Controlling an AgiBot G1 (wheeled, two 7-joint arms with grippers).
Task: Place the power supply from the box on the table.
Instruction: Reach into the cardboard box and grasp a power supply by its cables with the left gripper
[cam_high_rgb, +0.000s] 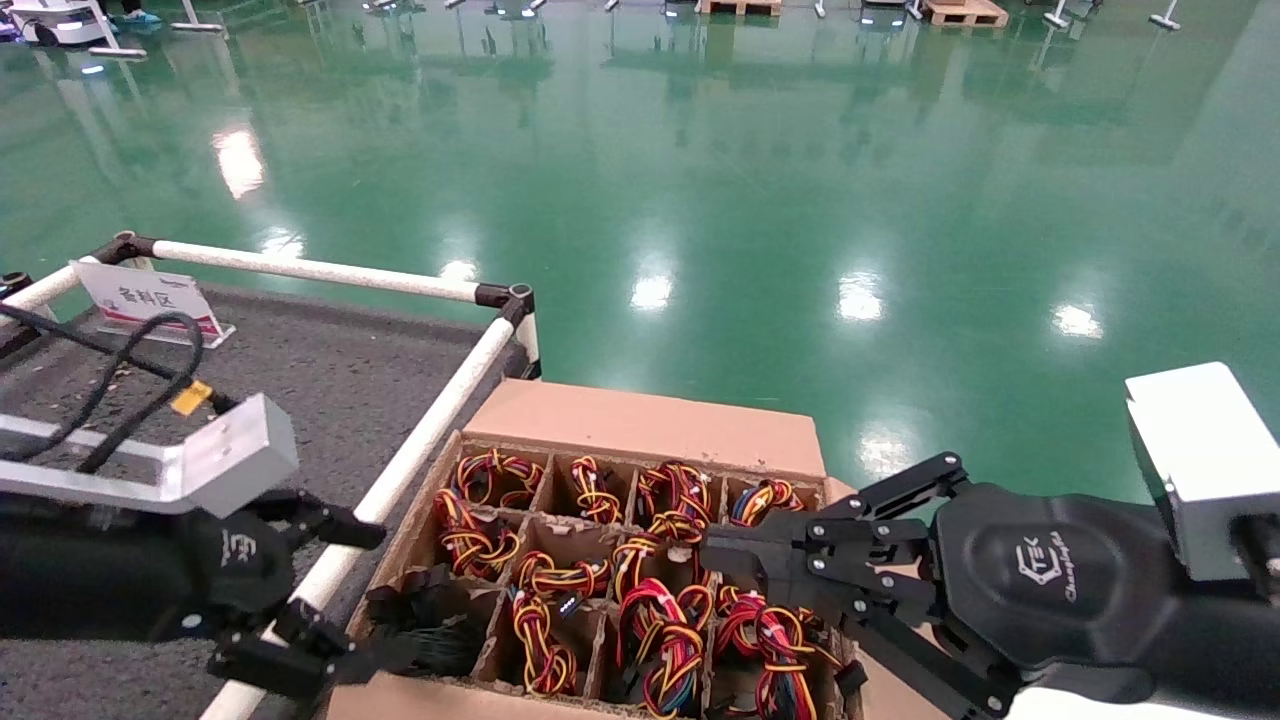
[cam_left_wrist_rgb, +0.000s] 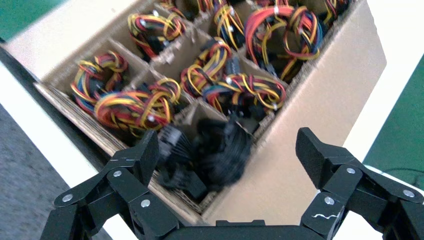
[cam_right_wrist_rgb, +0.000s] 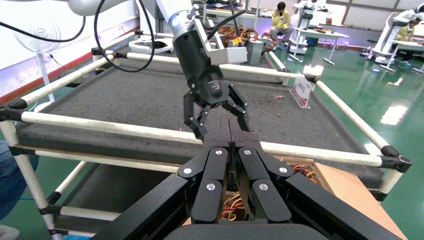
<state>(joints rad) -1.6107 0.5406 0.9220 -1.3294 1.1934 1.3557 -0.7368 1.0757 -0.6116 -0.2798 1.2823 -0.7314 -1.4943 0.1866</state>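
Note:
The power supply's hidden body will slide straight out and hang below when I lift, because the black cable bundle (cam_high_rgb: 438, 636) is on top of the box's corner cell (cam_high_rgb: 446, 606).
The box (cam_high_rgb: 650, 425) is a brown carton with divider cells, standing beside the table (cam_high_rgb: 330, 400). Of the power supply only its black cable bundle (cam_high_rgb: 430, 620) (cam_left_wrist_rgb: 220, 152) shows, in the box's near-left corner cell; its body is hidden. My left gripper (cam_high_rgb: 385, 595) (cam_left_wrist_rgb: 230, 155) is open just outside that corner, its fingers on either side of the bundle without touching it. My right gripper (cam_high_rgb: 712, 545) (cam_right_wrist_rgb: 230, 127) is shut and empty above the right side of the box. The right wrist view also shows the left gripper (cam_right_wrist_rgb: 216, 117) over the rail.
The other cells hold red-yellow-orange cable bundles (cam_high_rgb: 660, 640). A white pipe rail (cam_high_rgb: 430, 420) runs between table and box. A small sign (cam_high_rgb: 145, 295) stands at the table's far edge. Glossy green floor (cam_high_rgb: 760, 180) lies beyond.

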